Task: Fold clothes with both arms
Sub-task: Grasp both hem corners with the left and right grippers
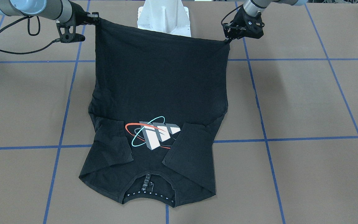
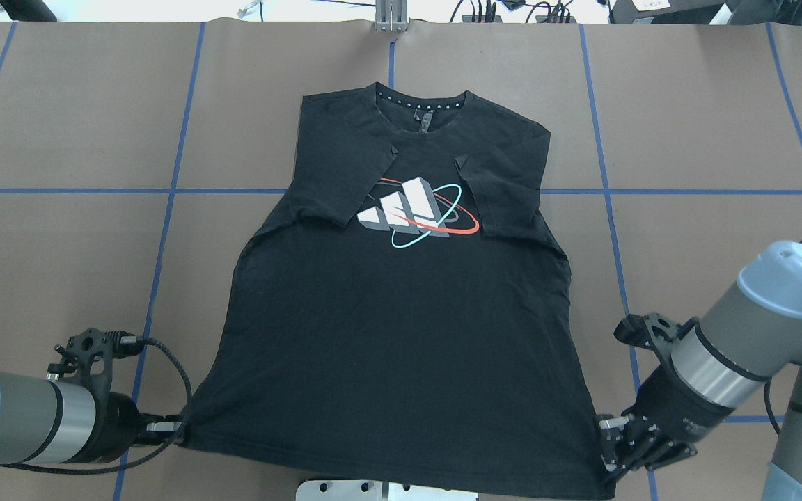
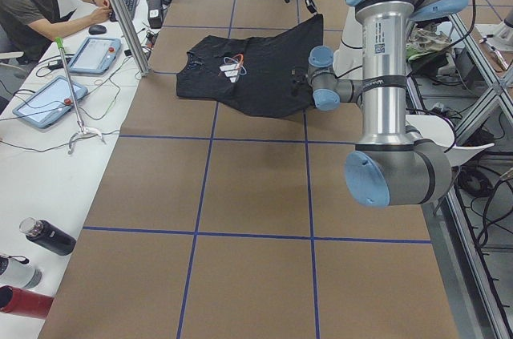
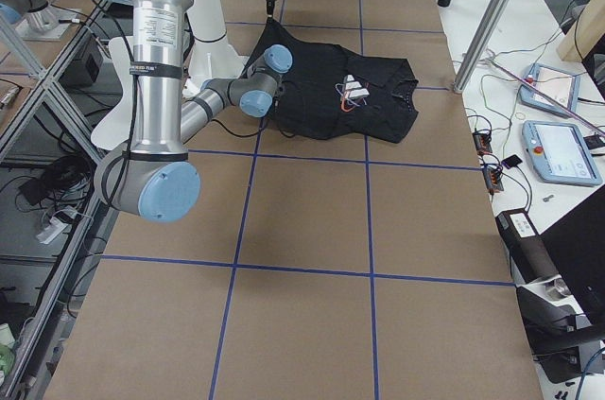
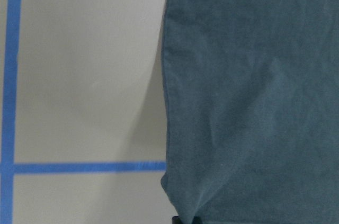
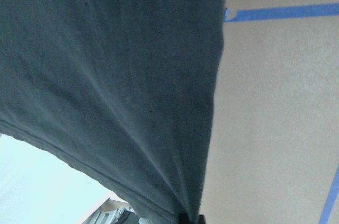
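Note:
The hem should go over the print to the collar point(image 1: 148, 175). With the hem taut point(image 1: 162, 34) beside my base, my left gripper and right gripper should stop pulling back and carry it there.
The black T-shirt point(image 2: 401, 334) lies print side up, with its collar point(image 2: 420, 104) at the table's far side and both sleeves folded in beside the block print point(image 2: 411, 209). My left gripper point(image 2: 182, 426) is shut on the hem's left corner. My right gripper point(image 2: 606, 463) is shut on the hem's right corner. The hem point(image 1: 163, 32) is stretched taut between them and lifted off the table near my base. In the left wrist view the cloth point(image 5: 254, 97) fans out from the pinch at the bottom edge. The right wrist view shows the cloth point(image 6: 106, 75) doing the same.
The white pedestal base point(image 1: 165, 17) stands just behind the raised hem. Blue tape lines point(image 2: 164, 209) grid the brown table. A person point(image 3: 32, 2) sits at a side desk with tablets point(image 3: 88, 54), and bottles point(image 3: 44, 236) lie near that end.

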Robot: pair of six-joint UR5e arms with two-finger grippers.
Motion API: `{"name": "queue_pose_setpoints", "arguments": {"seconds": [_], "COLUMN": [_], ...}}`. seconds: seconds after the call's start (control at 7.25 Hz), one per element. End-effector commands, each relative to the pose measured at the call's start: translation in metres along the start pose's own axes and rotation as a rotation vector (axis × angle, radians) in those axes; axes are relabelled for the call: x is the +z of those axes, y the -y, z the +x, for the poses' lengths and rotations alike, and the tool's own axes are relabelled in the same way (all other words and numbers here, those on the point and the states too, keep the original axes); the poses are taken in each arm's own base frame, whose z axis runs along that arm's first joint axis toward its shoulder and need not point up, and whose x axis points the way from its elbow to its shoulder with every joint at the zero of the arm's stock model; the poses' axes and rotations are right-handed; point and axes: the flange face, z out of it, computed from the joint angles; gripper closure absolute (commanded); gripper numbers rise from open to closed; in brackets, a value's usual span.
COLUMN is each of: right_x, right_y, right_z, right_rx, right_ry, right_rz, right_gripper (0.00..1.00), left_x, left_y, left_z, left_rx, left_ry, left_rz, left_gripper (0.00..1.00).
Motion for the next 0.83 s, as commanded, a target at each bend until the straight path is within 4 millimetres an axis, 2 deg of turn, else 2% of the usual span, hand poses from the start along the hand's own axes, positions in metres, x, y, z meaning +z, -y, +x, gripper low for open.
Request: {"name": "queue_pose_setpoints", "arguments": {"seconds": [0.0, 0.14, 0.28, 0.41, 0.55, 0.69], "right_x": [0.016, 0.019, 0.008, 0.000, -0.020, -0.040], "right_y": [-0.004, 0.003, 0.024, 0.035, 0.052, 0.078], "right_z": [-0.003, -0.008, -0.015, -0.016, -0.021, -0.016], "right_rx": [0.015, 0.005, 0.009, 0.013, 0.001, 0.008], "right_ry": [0.003, 0.007, 0.030, 0.041, 0.081, 0.113], "right_rz": [-0.029, -0.016, 0.028, 0.053, 0.112, 0.164], "right_gripper": [1.00, 1.00, 1.00, 1.00, 1.00, 1.00], "left_x": [0.002, 0.003, 0.001, -0.005, -0.017, -0.027], "left_y": [-0.009, -0.008, -0.004, 0.004, 0.022, 0.038], "left_z": [0.002, 0.003, 0.005, 0.007, 0.017, 0.020], "left_rx": [0.005, 0.006, 0.006, 0.002, -0.009, -0.023], "left_ry": [-0.002, -0.005, -0.011, -0.022, -0.055, -0.072], "left_rz": [-0.052, -0.052, -0.046, -0.026, 0.019, 0.058], "left_gripper": [1.00, 1.00, 1.00, 1.00, 1.00, 1.00]}}
